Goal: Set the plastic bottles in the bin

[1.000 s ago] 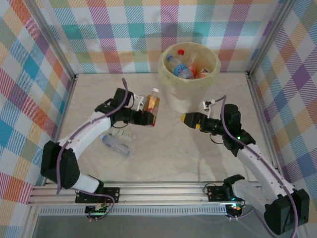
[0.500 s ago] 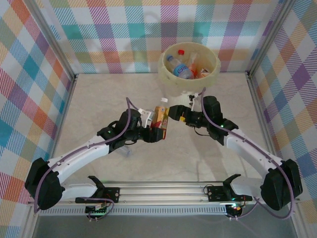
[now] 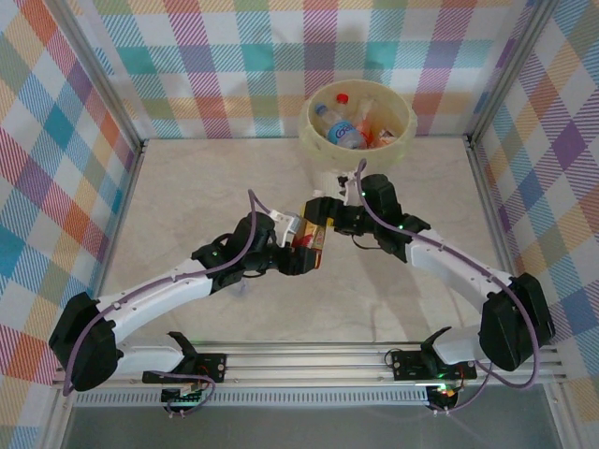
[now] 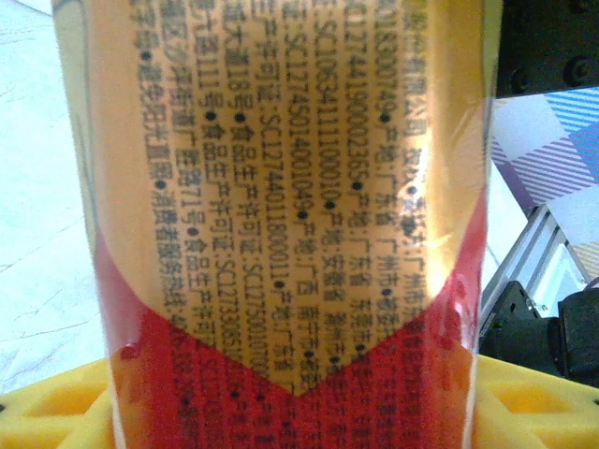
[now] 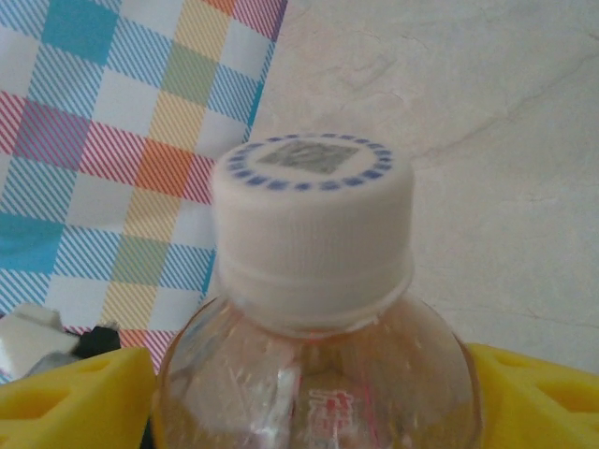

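Note:
Both grippers are on the bottle. Next, my left gripper lets go of the bottle's labelled body (image 3: 313,237) before my right gripper carries the bottle by its shoulder to the bin (image 3: 358,120).
Above the middle of the table a plastic bottle (image 3: 314,236) with an orange and red label is held between both arms. My left gripper (image 3: 304,254) is shut on its labelled body (image 4: 281,187), a yellow finger (image 4: 56,407) on either side of it. My right gripper (image 3: 324,211) is closed on the clear shoulder (image 5: 314,393) just below the white cap (image 5: 312,201), with its yellow fingers (image 5: 75,398) against both sides. The cream bin (image 3: 307,126) stands at the back, just beyond the right gripper, with several bottles (image 3: 342,133) inside.
Checked walls close in the table on the left, back and right. Aluminium rails (image 3: 309,360) run along the near edge by the arm bases. Bare marbled table (image 3: 187,187) lies to the left of the bin and to the right of the right arm.
The right arm swung left from the right side to the bottle and closed its jaws round the neck end. The left arm carried the bottle right and nearer, to the table's middle.

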`<state>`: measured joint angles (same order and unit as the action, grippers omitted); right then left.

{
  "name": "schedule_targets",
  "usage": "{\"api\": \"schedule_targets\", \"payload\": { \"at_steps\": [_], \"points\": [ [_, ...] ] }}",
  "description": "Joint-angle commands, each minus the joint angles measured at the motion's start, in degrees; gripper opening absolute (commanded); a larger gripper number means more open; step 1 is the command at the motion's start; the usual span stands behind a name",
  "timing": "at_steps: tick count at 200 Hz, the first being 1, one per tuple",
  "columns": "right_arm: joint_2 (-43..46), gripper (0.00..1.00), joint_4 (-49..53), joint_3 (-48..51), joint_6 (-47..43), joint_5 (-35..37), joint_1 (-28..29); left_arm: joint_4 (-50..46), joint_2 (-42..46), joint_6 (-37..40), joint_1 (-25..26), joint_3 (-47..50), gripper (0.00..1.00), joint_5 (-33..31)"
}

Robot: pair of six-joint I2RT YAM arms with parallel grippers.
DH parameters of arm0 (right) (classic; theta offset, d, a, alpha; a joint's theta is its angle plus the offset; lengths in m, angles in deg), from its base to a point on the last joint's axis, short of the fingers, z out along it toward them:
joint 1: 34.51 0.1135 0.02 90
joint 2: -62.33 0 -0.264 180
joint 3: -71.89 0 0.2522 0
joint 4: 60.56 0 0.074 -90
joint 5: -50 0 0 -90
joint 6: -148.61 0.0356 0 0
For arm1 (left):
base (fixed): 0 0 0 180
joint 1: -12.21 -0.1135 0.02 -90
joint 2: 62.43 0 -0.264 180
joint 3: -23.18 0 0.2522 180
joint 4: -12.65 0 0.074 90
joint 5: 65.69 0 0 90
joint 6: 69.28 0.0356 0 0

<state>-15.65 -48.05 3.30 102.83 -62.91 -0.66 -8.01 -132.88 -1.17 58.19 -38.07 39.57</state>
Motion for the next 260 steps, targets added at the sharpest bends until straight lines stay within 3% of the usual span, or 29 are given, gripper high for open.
{"api": "schedule_targets", "payload": {
  "at_steps": [1, 44, 68, 86, 114, 162, 189, 224, 260],
  "points": [
    [-0.9, 0.76, -0.4, -2.2, -0.7, 0.4, 0.6, 2.4, 0.2, -0.4, 1.3, -0.2, 0.52, -1.3],
    [-0.2, 0.6, 1.0, -2.6, -1.2, 1.7, 0.8, 1.9, 0.4, 0.1, 1.8, -0.4, 0.56, -2.5],
    [1.8, 0.57, 2.2, -2.7, -1.8, 2.8, 0.8, 2.7, 1.2, 0.2, 2.0, -0.4, 0.67, -2.6],
    [3.9, 0.56, 3.8, -3.1, -3.4, 3.9, 0.8, 4.6, 2.5, 0.4, 2.1, -0.4, 0.83, -2.3],
    [7.4, 0.56, 7.5, -4.6, -7.6, 6.4, 0.7, 6.7, 5.3, 1.7, 2.1, -0.5, 0.99, -2.1],
    [11.8, 0.56, 15.8, -11.6, -17.9, 15.7, 0.6, 6.7, 12.7, 3.7, 2.2, -0.1, 1.0, -3.9],
    [12.1, 0.57, 19.2, -17.9, -24.2, 22.2, 0.0, 3.8, 17.1, 3.2, 2.1, -0.2, 1.0, -8.7],
    [8.7, 0.57, 20.9, -26.9, -30.6, 26.3, -1.8, -4.3, 22.4, 5.1, 2.1, -2.2, 1.0, -13.5],
    [2.2, 0.57, 24.0, -37.7, -37.1, 32.1, -3.4, -13.1, 26.4, 13.7, 2.1, -5.5, 1.0, -12.4]
  ]
}}
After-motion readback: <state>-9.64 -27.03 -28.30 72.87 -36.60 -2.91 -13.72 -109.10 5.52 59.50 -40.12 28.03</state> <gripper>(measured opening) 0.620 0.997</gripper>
